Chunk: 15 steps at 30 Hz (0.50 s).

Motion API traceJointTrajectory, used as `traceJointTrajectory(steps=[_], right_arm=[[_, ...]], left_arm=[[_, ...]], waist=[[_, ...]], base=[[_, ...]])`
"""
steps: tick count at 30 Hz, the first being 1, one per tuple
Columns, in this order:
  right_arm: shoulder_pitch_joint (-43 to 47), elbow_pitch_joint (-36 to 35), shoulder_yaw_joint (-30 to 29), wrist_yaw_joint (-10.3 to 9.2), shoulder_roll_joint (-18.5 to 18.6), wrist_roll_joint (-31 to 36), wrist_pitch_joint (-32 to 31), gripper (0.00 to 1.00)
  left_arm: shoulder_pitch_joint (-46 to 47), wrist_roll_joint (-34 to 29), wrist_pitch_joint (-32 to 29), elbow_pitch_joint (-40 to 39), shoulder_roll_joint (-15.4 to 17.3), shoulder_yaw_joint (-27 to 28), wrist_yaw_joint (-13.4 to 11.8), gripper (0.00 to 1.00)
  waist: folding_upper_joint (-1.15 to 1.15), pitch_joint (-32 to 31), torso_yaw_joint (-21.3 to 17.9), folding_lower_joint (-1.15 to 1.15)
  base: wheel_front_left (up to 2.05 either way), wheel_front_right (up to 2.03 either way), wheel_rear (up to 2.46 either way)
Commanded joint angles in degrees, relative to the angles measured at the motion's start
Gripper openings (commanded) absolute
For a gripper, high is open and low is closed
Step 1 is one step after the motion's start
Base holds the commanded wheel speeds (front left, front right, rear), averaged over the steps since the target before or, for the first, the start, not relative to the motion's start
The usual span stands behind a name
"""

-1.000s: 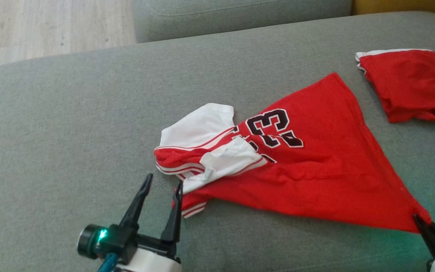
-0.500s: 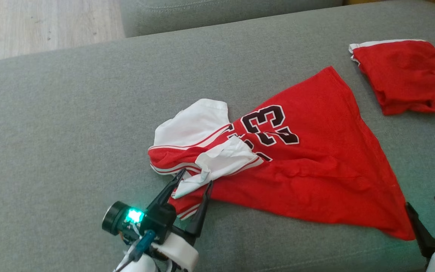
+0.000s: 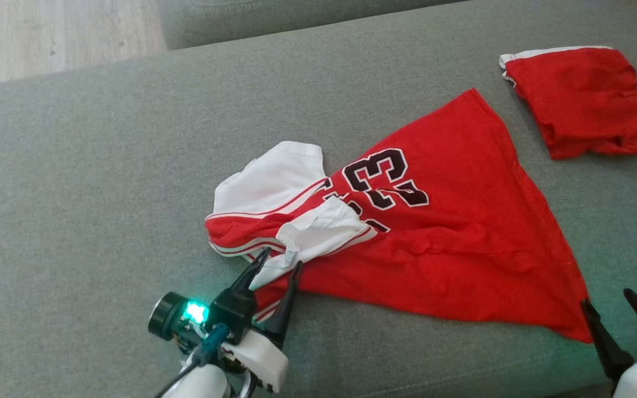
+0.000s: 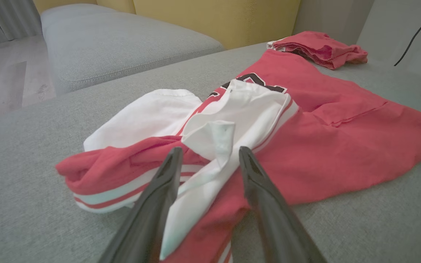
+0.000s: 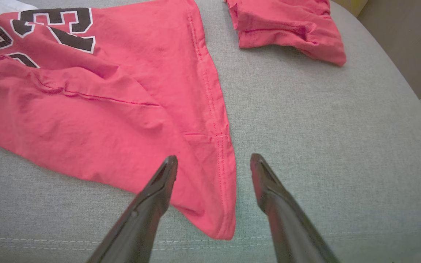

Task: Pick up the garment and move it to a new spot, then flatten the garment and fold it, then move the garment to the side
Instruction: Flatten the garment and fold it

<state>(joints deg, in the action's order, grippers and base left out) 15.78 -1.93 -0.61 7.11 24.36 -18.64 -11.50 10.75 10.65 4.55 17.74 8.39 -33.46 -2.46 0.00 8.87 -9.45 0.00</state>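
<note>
My gripper will lift and spread the garment [image 3: 462, 205], and the garment will show a row of hidden lettering, because dark letters [image 3: 379, 226] disappear under the bunched white sleeve.
The garment [image 3: 451, 237], a red jersey with white sleeves and a dark "23", lies crumpled on the grey sofa cushion [image 3: 103, 193]. My left gripper [image 3: 281, 260] is at its near left end, jaws apart and straddling a bunched white sleeve [image 4: 217, 146]. The cloth sits between the fingers, and the pads do not look pressed on it. My right gripper [image 3: 606, 298] stands open at the garment's near right corner. In the right wrist view the red hem corner [image 5: 217, 204] lies loose between the fingers of that gripper [image 5: 213, 157].
A second red cloth bundle [image 3: 578, 99] lies folded at the far right of the cushion, apart from the garment. Wooden floor [image 3: 47, 33] shows at the far left beyond the sofa. A yellow backrest [image 4: 214, 18] stands behind. The cushion's front edge runs close under both grippers.
My left gripper has moved right and forward onto the white sleeve, and its jaws have narrowed. The right gripper has opened and let go of the hem corner. The head camera has shifted.
</note>
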Motion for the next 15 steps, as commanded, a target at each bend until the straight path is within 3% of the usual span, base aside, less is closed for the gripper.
traceJointTrajectory(steps=[1,2,4,5,7,11,15], right_arm=[[-1.80,-1.33,0.47,0.37,1.86,0.44,1.00,1.00],[-1.84,-1.26,0.49,0.37,1.79,0.48,1.13,1.00],[-1.92,-1.12,0.49,0.37,1.66,0.50,1.39,1.00],[-1.95,-1.02,0.50,0.37,1.62,0.52,1.50,1.00],[-2.01,-0.80,0.52,0.37,1.54,0.58,1.72,1.00],[-2.09,-0.39,0.80,0.37,1.21,0.58,2.19,1.00],[-1.53,-0.15,1.16,0.37,0.44,-0.54,2.52,1.00]], left_arm=[[3.15,0.10,0.48,-1.58,-0.15,1.60,-0.12,0.79],[3.33,0.25,0.60,-1.57,-0.29,1.56,-0.05,0.71],[3.66,0.51,0.83,-1.63,-0.47,1.47,0.10,0.41],[3.80,0.56,1.00,-1.69,-0.48,1.35,0.25,0.32],[4.01,0.66,1.33,-1.90,-0.48,1.23,0.37,0.00],[4.19,0.78,2.53,-3.32,-0.20,1.37,0.22,0.00],[3.51,0.45,4.38,-7.47,1.89,3.30,-1.55,0.00]], waist=[[0.00,0.18,-0.05,0.00],[0.00,0.33,-0.06,0.00],[0.00,0.62,-0.04,0.00],[0.00,0.72,-0.02,0.00],[0.00,0.84,0.05,0.00],[0.00,0.65,0.22,0.00],[0.00,-0.07,0.62,0.00]], base=[[0.00,0.00,0.00],[0.00,0.00,0.00],[0.00,0.00,0.00],[0.00,0.00,0.00],[0.00,0.00,0.00],[0.00,0.00,0.00],[0.00,0.00,0.00]])
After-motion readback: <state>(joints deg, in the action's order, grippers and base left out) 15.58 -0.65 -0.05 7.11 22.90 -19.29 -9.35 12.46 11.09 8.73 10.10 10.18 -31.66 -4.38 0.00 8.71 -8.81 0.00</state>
